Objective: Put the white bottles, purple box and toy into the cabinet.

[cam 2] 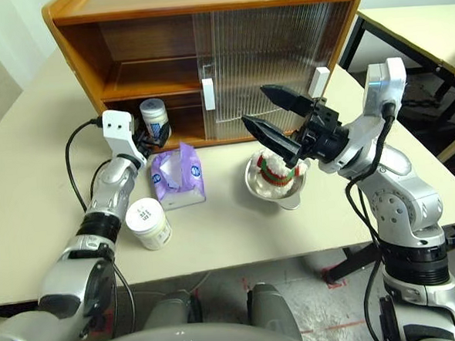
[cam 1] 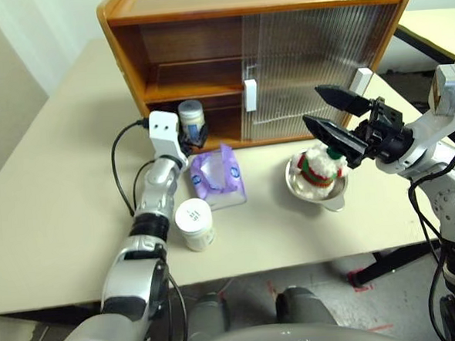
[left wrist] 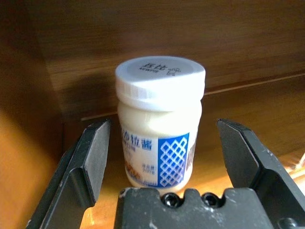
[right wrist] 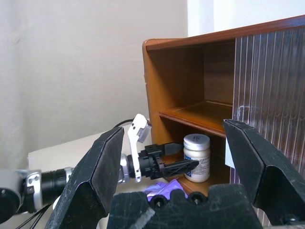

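My left gripper should close and push the bottle's side-facing side toward the doors for more room, because the white bottle [cam 1: 192, 116] stands close to the cabinet's side.
The wooden cabinet [cam 1: 251, 53] stands at the back of the table, its left side uncovered. One white bottle [left wrist: 159, 124] stands upright on the cabinet's bottom board. My left gripper [left wrist: 164, 129] is open, a finger on each side of that bottle with a gap to both. A second white bottle [cam 1: 194, 223] stands on the table beside my left forearm. The purple box [cam 1: 219, 177] lies in front of the cabinet. The toy [cam 1: 320, 169] sits in a metal bowl [cam 1: 334, 199]. Above the toy my right gripper [cam 1: 311, 105] hangs open and holds nothing.
Both ribbed sliding doors [cam 1: 314, 65] cover the cabinet's right half, white handles [cam 1: 250, 95] showing. The upper shelf [cam 1: 191, 88] is bare. A black cable [cam 1: 119, 169] loops over the table [cam 1: 59, 188] left of my left arm. Another table [cam 1: 434, 19] stands at the back right.
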`<control>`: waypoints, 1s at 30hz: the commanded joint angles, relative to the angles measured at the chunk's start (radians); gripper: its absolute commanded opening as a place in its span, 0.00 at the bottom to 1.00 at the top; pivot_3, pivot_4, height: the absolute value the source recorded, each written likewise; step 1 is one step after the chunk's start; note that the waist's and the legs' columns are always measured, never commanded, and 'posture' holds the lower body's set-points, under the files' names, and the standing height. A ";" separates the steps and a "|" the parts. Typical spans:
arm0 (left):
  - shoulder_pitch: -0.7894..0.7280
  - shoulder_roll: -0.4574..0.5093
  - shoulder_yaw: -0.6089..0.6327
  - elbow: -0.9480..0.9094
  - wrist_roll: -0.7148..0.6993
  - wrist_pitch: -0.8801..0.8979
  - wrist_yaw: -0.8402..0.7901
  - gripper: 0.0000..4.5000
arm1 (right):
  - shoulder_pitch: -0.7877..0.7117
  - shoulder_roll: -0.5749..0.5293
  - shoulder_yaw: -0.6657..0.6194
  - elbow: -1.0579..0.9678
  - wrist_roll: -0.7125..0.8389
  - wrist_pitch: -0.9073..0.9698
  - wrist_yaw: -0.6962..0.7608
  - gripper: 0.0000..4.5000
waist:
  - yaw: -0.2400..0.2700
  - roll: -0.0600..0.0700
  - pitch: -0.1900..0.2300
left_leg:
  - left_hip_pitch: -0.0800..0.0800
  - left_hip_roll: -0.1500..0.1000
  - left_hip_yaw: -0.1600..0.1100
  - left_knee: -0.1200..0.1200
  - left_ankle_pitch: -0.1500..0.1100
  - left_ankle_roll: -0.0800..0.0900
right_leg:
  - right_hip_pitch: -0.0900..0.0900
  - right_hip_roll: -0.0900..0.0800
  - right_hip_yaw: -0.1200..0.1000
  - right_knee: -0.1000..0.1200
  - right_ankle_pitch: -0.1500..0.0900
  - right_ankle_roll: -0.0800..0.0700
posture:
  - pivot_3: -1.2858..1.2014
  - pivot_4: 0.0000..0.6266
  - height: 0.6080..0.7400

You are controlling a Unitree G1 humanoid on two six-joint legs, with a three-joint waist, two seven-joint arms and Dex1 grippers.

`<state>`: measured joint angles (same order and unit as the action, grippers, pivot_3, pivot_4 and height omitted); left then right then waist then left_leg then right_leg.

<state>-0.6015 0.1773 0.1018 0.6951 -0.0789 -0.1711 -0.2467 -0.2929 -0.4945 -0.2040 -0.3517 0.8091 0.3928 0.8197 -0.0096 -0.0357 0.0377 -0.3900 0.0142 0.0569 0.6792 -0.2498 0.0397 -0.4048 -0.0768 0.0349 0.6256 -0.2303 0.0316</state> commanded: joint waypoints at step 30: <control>0.091 -0.031 0.027 -0.204 0.017 0.157 0.170 0.01 | -0.014 0.001 0.009 0.006 0.005 0.010 0.003 1.00 | 0.002 0.000 0.000 | 0.000 0.000 0.000 0.000 0.000 0.000 | 0.000 0.000 0.000 0.000 0.000 0.000 | 0.52 0.00 1.00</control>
<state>-0.4929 0.1539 0.1327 0.4614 -0.0735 -0.0088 -0.0950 -0.2983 -0.4935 -0.2025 -0.3472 0.8091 0.3959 0.8234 -0.0080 -0.0357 0.0375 -0.3896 0.0139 0.0572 0.6794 -0.2497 0.0398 -0.4046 -0.0767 0.0354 0.6251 -0.2302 0.0318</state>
